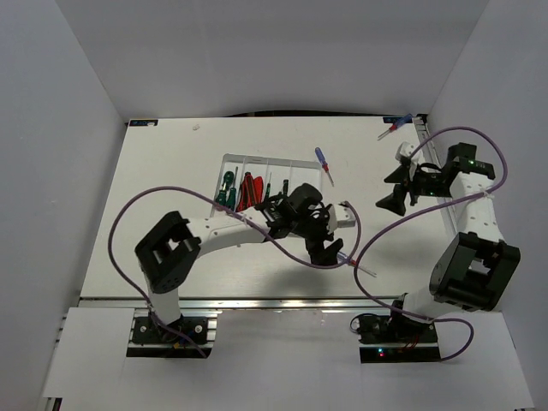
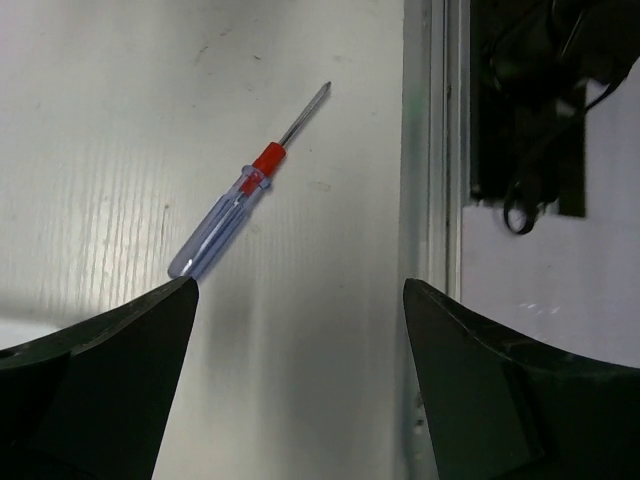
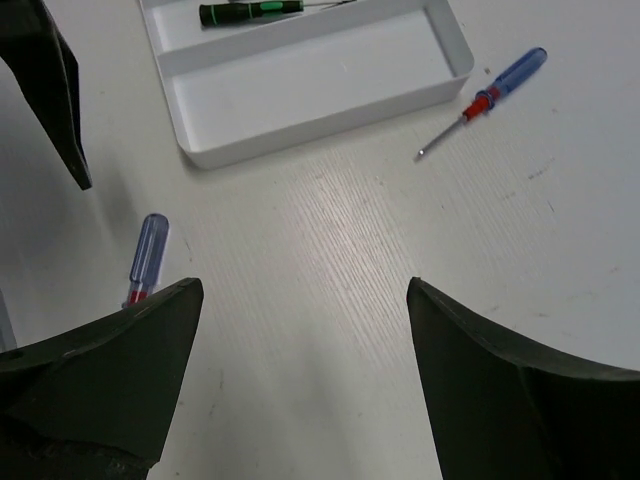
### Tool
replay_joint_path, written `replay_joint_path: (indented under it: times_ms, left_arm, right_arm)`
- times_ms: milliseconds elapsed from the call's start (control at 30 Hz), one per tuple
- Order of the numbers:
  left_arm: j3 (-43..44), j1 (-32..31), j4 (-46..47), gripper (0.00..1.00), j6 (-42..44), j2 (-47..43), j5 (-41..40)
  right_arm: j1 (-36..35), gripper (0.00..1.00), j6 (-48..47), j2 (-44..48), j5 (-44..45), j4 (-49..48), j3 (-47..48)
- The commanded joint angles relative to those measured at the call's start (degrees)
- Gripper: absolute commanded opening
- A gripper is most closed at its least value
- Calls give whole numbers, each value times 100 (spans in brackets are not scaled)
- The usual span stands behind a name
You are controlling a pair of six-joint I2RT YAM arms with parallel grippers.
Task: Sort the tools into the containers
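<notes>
My left gripper is hovering by the near blue screwdriver's handle (image 2: 216, 234), so my right gripper should stay out of the way while my left gripper takes the screwdriver to the tray's empty compartment (image 1: 304, 175).
The white tray (image 1: 257, 159) sits mid-table; it holds green-handled screwdrivers (image 1: 226, 188), red-handled tools (image 1: 248, 190) and a thin dark driver (image 1: 268, 184). My left gripper (image 1: 332, 233) is open and empty by the tray's near right corner. In the left wrist view (image 2: 300, 290) a clear blue screwdriver with a red collar (image 2: 235, 215) lies on the table just beyond the left finger. My right gripper (image 1: 390, 190) is open and empty over bare table (image 3: 305, 290). A second blue screwdriver (image 3: 490, 95) lies right of the tray (image 3: 300, 130). A green-and-black driver (image 3: 250, 12) lies in the tray.
A third blue-and-red screwdriver (image 1: 396, 128) lies at the back right corner. The table's near edge rail (image 2: 435, 200) runs close to the left gripper. Purple cables (image 1: 385, 231) loop between the arms. White walls enclose the table on three sides.
</notes>
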State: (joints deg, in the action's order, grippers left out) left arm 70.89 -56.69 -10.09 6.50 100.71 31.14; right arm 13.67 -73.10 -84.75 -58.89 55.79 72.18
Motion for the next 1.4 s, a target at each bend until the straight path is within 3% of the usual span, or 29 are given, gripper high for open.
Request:
replay_joint_path:
  times_ms: [0,33,167,467,567,667,700,733,933,1367]
  left_arm:
    - [460,-114,-239,94,1624,448,727]
    - [591,-149,-300,94,2139,563,719]
    - [1134,-299,-625,93,2837,1161,754]
    - [1963,-387,-960,87,3401,2233,569]
    - [2007,-396,-1013,79,3437,2436,429]
    - [1999,-396,-1048,62,3375,2515,297]
    - [1981,-387,-1048,48,3323,2533,253]
    - [1990,-396,-1048,41,3288,2550,183]
    - [1955,-396,-864,19,3059,2516,-72]
    - [1683,-282,-213,0,2180,1479,-345]
  right_arm:
    - [442,89,-1196,196,-351,1099,-2]
    - [609,89,-1293,196,-360,1196,-20]
    - [935,89,-1733,178,-412,1645,-73]
    - [1410,89,-2006,266,-421,1918,-213]
    - [1524,89,-2015,292,-474,1918,-310]
    - [1603,89,-2033,292,-509,1927,-398]
    - [1638,89,-2041,292,-526,1927,-433]
    - [1647,89,-2042,275,-544,1927,-433]
    - [1700,89,-1998,179,-632,1927,-328]
    - [1727,89,-1945,38,-650,1901,-47]
